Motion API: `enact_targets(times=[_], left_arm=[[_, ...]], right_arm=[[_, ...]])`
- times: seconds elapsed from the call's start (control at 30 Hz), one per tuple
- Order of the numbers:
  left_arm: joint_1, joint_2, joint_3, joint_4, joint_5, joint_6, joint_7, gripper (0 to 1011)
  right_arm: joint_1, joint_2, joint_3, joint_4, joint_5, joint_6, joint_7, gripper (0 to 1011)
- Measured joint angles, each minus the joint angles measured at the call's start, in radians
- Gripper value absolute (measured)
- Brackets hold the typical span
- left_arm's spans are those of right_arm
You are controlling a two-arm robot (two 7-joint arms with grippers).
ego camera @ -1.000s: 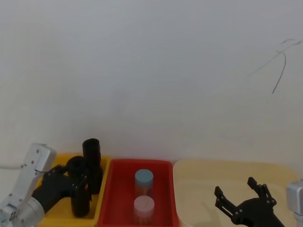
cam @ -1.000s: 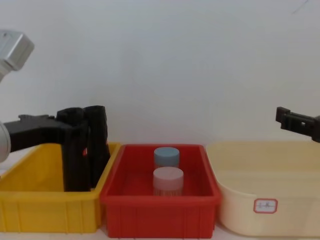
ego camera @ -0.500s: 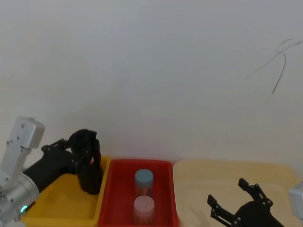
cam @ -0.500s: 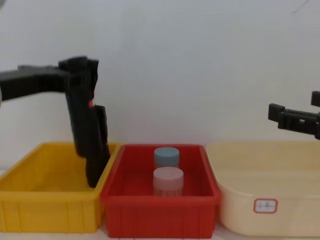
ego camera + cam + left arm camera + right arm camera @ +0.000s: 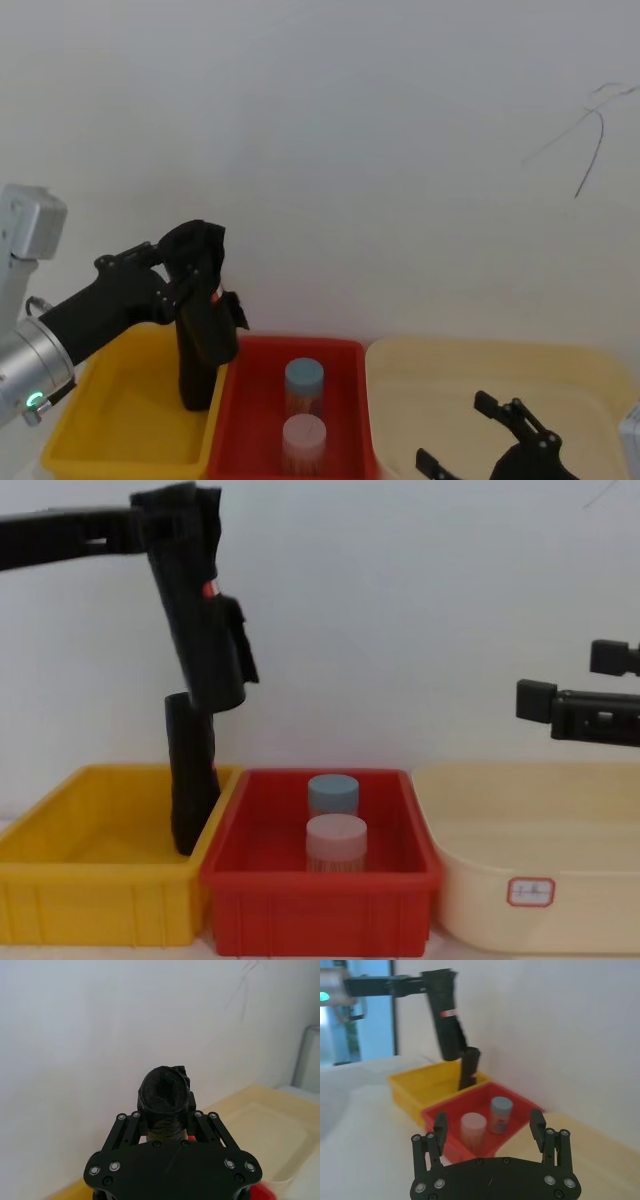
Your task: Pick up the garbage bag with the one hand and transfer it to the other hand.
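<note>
I expect the garbage bag to stay stiff above my right gripper when I carry it by its lower end (image 5: 217,691), because it hangs straight at a tilt (image 5: 196,610).
The garbage bag (image 5: 208,318), a thick black roll with a small red label, hangs tilted in the air above the seam between the yellow bin (image 5: 120,425) and the red bin (image 5: 245,400). My left gripper (image 5: 190,268), on the arm with the green ring, is shut on the bag's upper end. From the chest, the bag (image 5: 205,630) hangs below the left gripper (image 5: 172,522). The bag's end (image 5: 165,1093) sits between the fingers in the left wrist view. My right gripper (image 5: 482,450) is open over the cream tub (image 5: 440,370), apart from the bag (image 5: 447,1017).
A second black roll (image 5: 190,780) with a small red label stands upright in the yellow bin's right corner, just below the held bag. Two capped jars, blue (image 5: 332,794) and pink (image 5: 336,840), stand in the red bin. A white wall rises close behind the bins.
My left gripper has lifted the garbage bag up out of the yellow bin and a little to the right, leaving the other labelled roll standing. The right gripper has shifted slightly.
</note>
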Motion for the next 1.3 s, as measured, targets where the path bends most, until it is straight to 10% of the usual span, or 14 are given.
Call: enact_targets(times=[0.53, 1.3], left_arm=[[-0.028, 0.023, 0.017, -0.046, -0.126, 0.067, -0.133, 386], [-0.059, 0.022, 0.087, -0.035, -0.228, 0.11, -0.265, 386]], right_arm=[[0.01, 0.099, -0.033, -0.103, 0.004, 0.026, 0.111, 1001], [0.101, 0.086, -0.09, -0.096, -0.038, 0.165, 0.049, 1001]])
